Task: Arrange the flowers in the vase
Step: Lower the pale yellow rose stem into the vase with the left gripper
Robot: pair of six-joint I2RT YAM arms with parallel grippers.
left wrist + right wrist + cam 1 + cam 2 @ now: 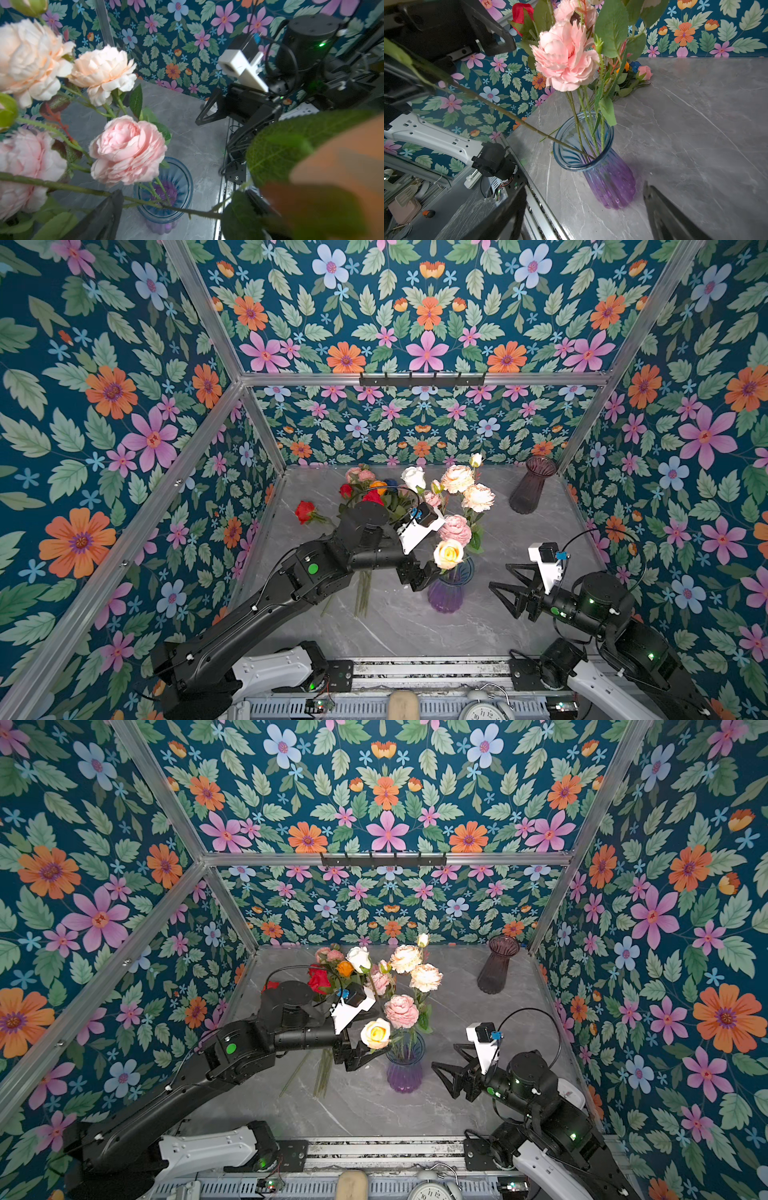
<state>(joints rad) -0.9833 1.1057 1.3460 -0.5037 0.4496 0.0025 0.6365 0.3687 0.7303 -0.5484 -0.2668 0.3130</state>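
My left gripper should keep going toward the heaped flowers (pixel 319 980) until its fingers close on a stem, because the yellow rose's stem is resting inside the vase opening (pixel 585 154).
The blue-and-purple glass vase (pixel 445 597) (pixel 405 1075) (pixel 612 182) stands mid-table and holds several flowers: peach blooms (pixel 457 479) and a pink bloom (pixel 455 529) (pixel 128 149) (pixel 564 56). A yellow rose (pixel 448 553) (pixel 376 1032) leans out to the left, its stem (pixel 508 114) slanting down into the vase mouth. My left gripper (pixel 419 578) (pixel 184 195) sits right by that rose, jaws wide apart around the thin stem, not pinching it. My right gripper (pixel 498 576) (pixel 584 185) hovers open and empty right of the vase.
More flowers lie heaped at the back left (pixel 374 489), with a red rose (pixel 305 511) apart and their stems (pixel 363 597) reaching forward under the left arm. A dark purple vase (pixel 530 489) stands at the back right. A clock (pixel 484 711) sits beyond the front rail.
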